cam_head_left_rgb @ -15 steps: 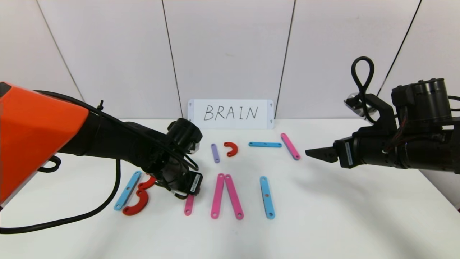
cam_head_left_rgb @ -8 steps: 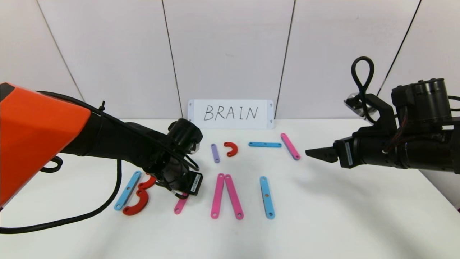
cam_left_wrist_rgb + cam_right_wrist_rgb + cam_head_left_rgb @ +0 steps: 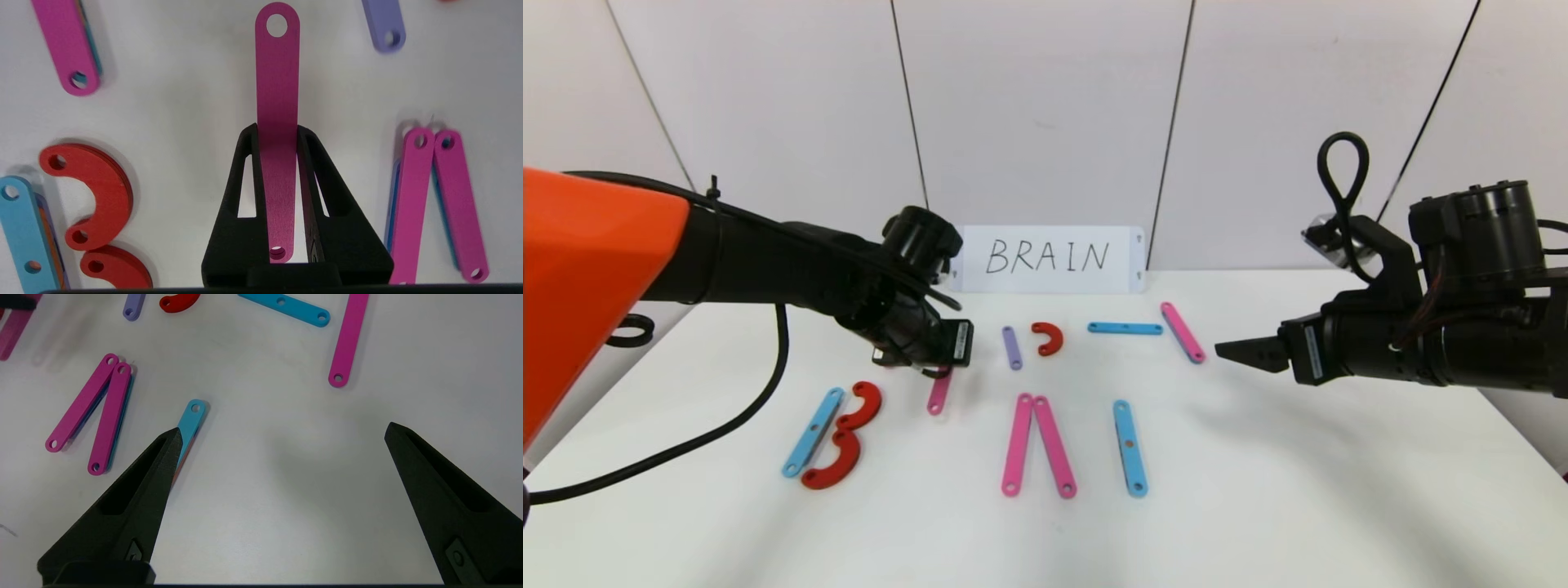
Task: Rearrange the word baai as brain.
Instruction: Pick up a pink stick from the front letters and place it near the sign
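My left gripper should take the pink piece, which it is holding over the R's place [image 3: 939,436] beside the B, across and put it down behind the I [image 3: 1106,372].
The word's flat pieces lie on the white table [image 3: 1258,490]. A blue strip [image 3: 812,432] with two red curves [image 3: 862,406] forms a B at the left. Two long pink strips [image 3: 1018,445] lean into a peak at the middle, with a blue strip [image 3: 1129,447] to their right. My left gripper [image 3: 278,128] is shut on a long pink strip [image 3: 938,392], held above the table between the B and the peak; my wrist hides the fingers in the head view. My right gripper [image 3: 284,428] hovers open and empty over the table's right side.
Along the back lie a purple strip [image 3: 1011,348], a red curve [image 3: 1048,337], a blue strip [image 3: 1125,328] and a slanted pink strip [image 3: 1183,331]. A white card reading BRAIN [image 3: 1047,258] stands against the wall behind them. A black cable [image 3: 686,445] trails across the left.
My left gripper has shut on a long pink strip, lifted it and carried it toward the back of the table. The right arm has barely moved.
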You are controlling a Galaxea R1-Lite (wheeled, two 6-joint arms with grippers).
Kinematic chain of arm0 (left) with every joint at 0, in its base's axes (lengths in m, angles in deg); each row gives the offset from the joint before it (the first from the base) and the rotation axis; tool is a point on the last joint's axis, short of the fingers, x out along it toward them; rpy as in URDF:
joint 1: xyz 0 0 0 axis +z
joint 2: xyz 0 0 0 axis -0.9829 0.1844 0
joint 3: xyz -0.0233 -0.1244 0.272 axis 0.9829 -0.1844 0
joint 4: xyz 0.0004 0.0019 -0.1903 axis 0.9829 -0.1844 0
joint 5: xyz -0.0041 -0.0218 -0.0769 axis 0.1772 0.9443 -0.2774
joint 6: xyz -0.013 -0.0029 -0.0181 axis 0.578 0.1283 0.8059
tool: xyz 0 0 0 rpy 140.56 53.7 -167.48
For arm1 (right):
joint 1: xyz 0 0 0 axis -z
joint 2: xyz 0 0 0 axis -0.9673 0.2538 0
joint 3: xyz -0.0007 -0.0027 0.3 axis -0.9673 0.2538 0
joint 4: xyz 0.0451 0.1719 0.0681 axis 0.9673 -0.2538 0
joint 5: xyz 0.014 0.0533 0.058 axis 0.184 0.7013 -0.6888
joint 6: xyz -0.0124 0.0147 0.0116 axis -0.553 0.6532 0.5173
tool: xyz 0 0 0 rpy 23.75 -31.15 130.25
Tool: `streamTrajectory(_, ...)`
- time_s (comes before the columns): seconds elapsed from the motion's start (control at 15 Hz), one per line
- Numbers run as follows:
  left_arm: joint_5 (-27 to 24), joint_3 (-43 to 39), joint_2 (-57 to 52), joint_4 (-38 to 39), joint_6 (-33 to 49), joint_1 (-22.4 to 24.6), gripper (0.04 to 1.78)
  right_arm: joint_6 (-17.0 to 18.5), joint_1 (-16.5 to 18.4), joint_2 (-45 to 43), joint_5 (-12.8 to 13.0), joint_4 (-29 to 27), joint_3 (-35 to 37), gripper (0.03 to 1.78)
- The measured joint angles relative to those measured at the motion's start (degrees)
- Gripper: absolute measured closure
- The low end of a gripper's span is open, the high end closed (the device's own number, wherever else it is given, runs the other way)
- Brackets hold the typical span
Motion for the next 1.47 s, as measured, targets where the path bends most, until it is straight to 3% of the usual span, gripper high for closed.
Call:
streamTrajectory(0.53, 2.27, 25.71, 13.95, -10.29, 6.28, 5.05, 1.54, -0.02, 0.06, 0.57, 0.00, 0.00, -0.09, 0.08)
streamTrajectory(1.2, 1.33, 27.26, 17.88, -9.16, 6.64, 5.18, 1.54, 0.00, 0.04, 0.88, 0.00, 0.00, 0.00, 0.08)
streamTrajectory(1.47, -2.84, 27.23, 15.96, -9.09, 6.58, 2.65, 1.54, 0.20, 0.26, 0.57, 0.09, 0.15, 0.00, 0.08)
